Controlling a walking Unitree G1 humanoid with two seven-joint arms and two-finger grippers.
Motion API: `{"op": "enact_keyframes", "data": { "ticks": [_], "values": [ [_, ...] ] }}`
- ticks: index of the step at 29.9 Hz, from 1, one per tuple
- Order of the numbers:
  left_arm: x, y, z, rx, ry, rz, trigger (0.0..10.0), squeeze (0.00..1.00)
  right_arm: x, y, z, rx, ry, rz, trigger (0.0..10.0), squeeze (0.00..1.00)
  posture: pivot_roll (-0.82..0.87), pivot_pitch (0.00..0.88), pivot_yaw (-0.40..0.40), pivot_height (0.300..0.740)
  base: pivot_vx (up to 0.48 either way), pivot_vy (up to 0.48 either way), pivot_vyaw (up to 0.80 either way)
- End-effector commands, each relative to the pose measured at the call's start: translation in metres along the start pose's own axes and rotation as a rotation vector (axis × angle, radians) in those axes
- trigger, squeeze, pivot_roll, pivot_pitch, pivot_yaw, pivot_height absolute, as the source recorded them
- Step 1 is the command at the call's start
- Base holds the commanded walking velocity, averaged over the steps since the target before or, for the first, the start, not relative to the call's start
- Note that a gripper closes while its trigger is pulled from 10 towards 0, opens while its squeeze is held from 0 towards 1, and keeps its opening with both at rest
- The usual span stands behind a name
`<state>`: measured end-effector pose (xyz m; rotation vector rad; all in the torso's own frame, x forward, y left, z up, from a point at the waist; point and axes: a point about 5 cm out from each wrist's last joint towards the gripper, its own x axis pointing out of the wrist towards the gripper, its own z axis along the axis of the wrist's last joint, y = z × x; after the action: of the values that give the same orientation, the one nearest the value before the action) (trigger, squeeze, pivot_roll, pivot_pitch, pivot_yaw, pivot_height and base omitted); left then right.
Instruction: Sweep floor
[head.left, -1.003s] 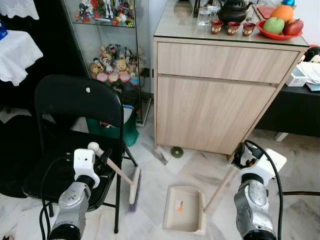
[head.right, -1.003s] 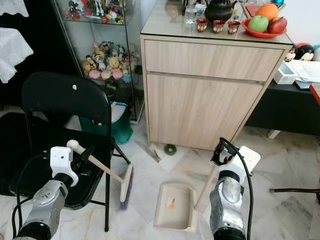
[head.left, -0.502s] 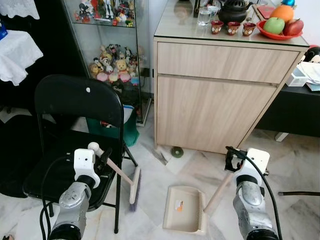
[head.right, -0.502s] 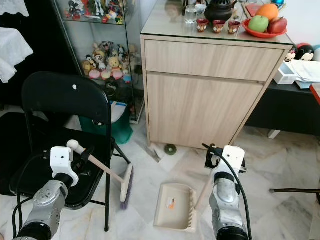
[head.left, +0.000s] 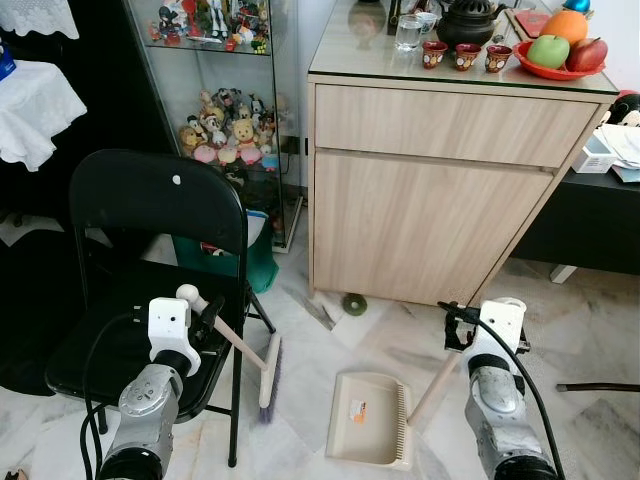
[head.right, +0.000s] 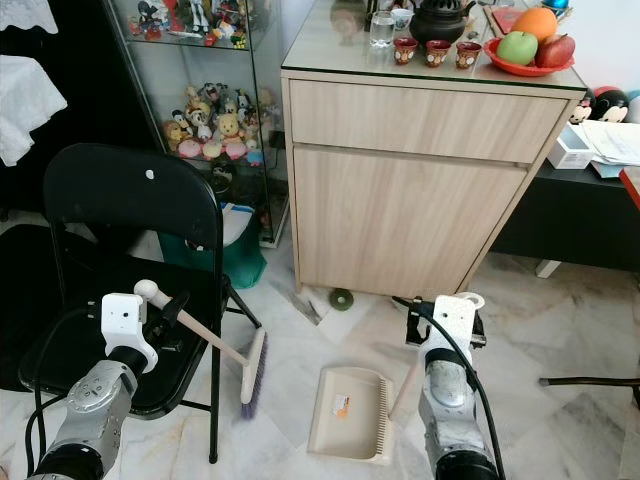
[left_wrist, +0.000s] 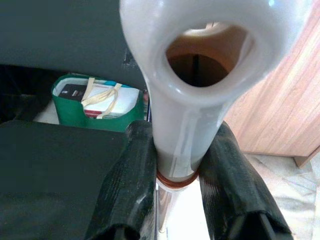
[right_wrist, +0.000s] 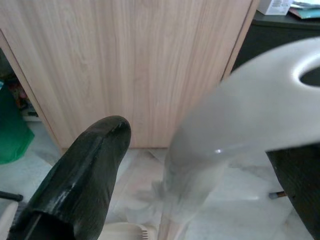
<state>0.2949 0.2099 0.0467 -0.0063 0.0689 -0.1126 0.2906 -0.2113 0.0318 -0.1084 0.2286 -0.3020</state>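
The dustpan's long handle (head.left: 434, 391) slants upward inside my open right gripper, so the beige dustpan (head.left: 368, 421) will come along flat and face up when I carry it.
A short broom (head.left: 268, 372) with a cream handle and purple bristles rests its head on the marble floor beside the chair. My left gripper (head.left: 207, 318) is shut on the top of its handle (left_wrist: 186, 131), both black fingers (left_wrist: 129, 187) pressed to it. A beige dustpan (head.left: 368, 418) lies flat on the floor, with a small orange scrap (head.left: 358, 410) inside. Its long handle (head.left: 436, 384) leans up to the right. My right gripper (head.left: 455, 326) is at the handle's top, open. The blurred handle (right_wrist: 225, 145) lies between the fingers, with a gap to one finger (right_wrist: 75, 180).
A black folding chair (head.left: 150, 205) stands at my left, close to the broom. A wooden cabinet (head.left: 430, 220) is straight ahead, with a small green disc (head.left: 354, 303) on the floor at its foot. A glass display case (head.left: 215, 110) and a green bag (head.left: 258, 265) are behind the chair. A dark low table (head.left: 590, 225) is at the right.
My right gripper has swung left along with the top of the dustpan handle. The dustpan, the broom and my left arm have stayed in place.
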Motion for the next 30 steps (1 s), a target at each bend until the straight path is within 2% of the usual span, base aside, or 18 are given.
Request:
{"op": "enact_keyframes", "data": {
  "ticks": [1, 12, 13, 14, 15, 16, 30],
  "values": [
    [-0.0010, -0.0005, -0.0011, 0.011, -0.002, 0.002, 10.0, 0.00, 0.0001, -0.0018, -0.0025, -0.019, 0.006, -0.003, 10.0, 0.00, -0.06, 0.067, -0.018, 0.740, 0.000, 0.000, 0.00],
    [-0.0013, 0.0011, -0.0005, 0.015, -0.002, 0.006, 10.0, 0.00, 0.0011, -0.0036, -0.0055, -0.024, 0.016, -0.014, 10.0, 0.00, -0.06, 0.076, -0.014, 0.740, 0.000, 0.000, 0.00],
    [-0.0013, 0.0012, -0.0005, 0.016, -0.001, 0.006, 10.0, 0.00, 0.0009, -0.0032, -0.0061, -0.022, 0.016, -0.014, 5.9, 0.00, -0.06, 0.077, -0.014, 0.740, 0.000, 0.000, 0.00],
    [-0.0013, 0.0012, -0.0005, 0.016, -0.001, 0.006, 10.0, 0.00, 0.0009, -0.0031, -0.0063, -0.020, 0.016, -0.014, 5.9, 0.00, -0.06, 0.077, -0.014, 0.740, 0.000, 0.000, 0.00],
    [-0.0013, 0.0012, -0.0005, 0.016, -0.001, 0.005, 10.0, 0.00, 0.0009, -0.0028, -0.0064, -0.016, 0.015, -0.012, 3.7, 0.00, -0.06, 0.077, -0.014, 0.740, 0.000, 0.000, 0.00],
    [-0.0014, 0.0010, -0.0007, 0.016, -0.001, 0.003, 10.0, 0.00, 0.0010, -0.0023, -0.0064, -0.015, 0.013, -0.009, 0.0, 0.00, -0.06, 0.078, -0.013, 0.740, 0.000, 0.000, 0.00],
    [-0.0023, 0.0022, -0.0003, 0.028, -0.001, 0.005, 10.0, 0.00, -0.0003, 0.0035, -0.0084, -0.013, 0.014, 0.010, 0.0, 0.00, -0.06, 0.083, -0.012, 0.740, 0.000, 0.000, 0.00]
  ]
}}
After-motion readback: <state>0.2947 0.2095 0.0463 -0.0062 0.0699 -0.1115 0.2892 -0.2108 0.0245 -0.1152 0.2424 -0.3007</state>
